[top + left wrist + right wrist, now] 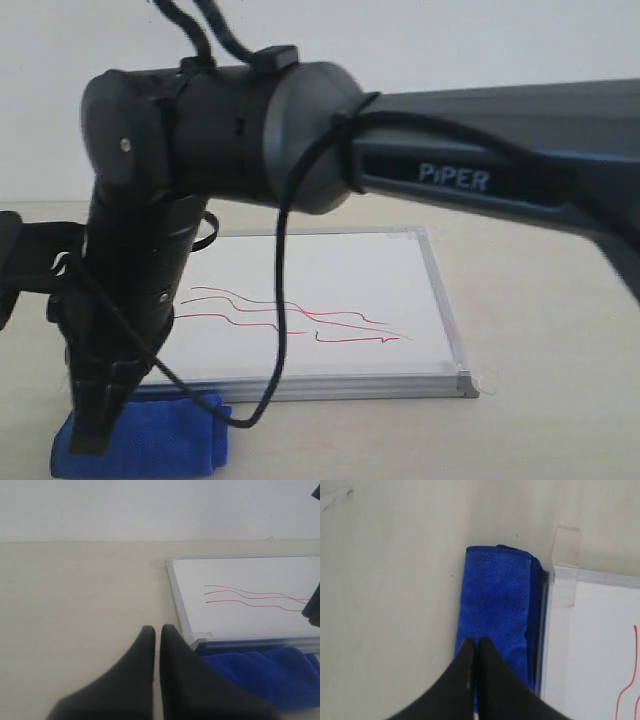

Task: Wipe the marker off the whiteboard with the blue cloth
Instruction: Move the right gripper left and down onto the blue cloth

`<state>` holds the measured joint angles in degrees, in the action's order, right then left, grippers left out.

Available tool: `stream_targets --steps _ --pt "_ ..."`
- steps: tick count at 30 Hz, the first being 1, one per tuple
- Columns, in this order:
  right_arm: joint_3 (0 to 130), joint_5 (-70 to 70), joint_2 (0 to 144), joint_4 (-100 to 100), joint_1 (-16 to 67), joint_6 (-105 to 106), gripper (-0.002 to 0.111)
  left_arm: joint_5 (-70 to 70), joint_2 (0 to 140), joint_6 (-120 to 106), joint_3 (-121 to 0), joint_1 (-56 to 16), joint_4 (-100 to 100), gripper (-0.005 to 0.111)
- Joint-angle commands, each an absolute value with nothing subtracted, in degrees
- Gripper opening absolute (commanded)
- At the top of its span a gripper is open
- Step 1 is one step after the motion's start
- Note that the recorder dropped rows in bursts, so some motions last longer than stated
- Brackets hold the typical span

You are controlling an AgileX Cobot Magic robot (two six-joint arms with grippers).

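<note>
I expect the blue cloth (pixel 160 438) to bunch up at its middle and stay folded when I lift it, because the cloth's layers (pixel 534 592) lie on top of each other in a narrow stack.
The whiteboard (pixel 400 270) lies flat on the table with wavy red marker (pixel 290 320) lines across its middle. The blue cloth (pixel 160 440) is a folded roll on the table, against the board's near left corner. My right gripper (pixel 92 435) reaches across from the right and points down onto the cloth. In the right wrist view its shut fingers (pixel 476 642) end over the blue cloth (pixel 495 595), beside the board frame (pixel 547 645). My left gripper (pixel 157 630) is shut and empty over bare table, with the cloth (pixel 280 675) and whiteboard (pixel 240 575) off to one side.
The right arm's big dark body (pixel 230 130) and its hanging cable (pixel 280 300) cover the board's left part in the exterior view. A dark part of the right arm (pixel 20 265), its wrist camera mount, stands at the far left edge. Clear tape (pixel 567 542) holds the board corner.
</note>
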<state>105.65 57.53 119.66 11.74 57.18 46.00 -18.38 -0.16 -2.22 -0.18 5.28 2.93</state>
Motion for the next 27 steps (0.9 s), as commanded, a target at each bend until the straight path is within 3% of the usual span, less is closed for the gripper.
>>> stream_targets --steps 1,6,9,27 --pt "108.92 57.46 122.13 6.99 59.75 39.11 0.008 -18.02 0.00 -2.48 0.00 4.82 3.60 0.004" --pt "108.92 56.43 123.55 4.67 60.66 35.04 0.047 -18.02 0.00 -2.48 0.00 4.82 3.60 0.004" --pt "108.92 56.27 124.76 4.51 60.66 34.76 0.059 -18.02 0.00 -2.48 0.00 4.82 3.60 0.004" --pt "108.57 50.46 132.05 3.59 60.54 33.28 0.059 -18.02 0.00 -2.48 0.00 4.82 3.60 0.004"
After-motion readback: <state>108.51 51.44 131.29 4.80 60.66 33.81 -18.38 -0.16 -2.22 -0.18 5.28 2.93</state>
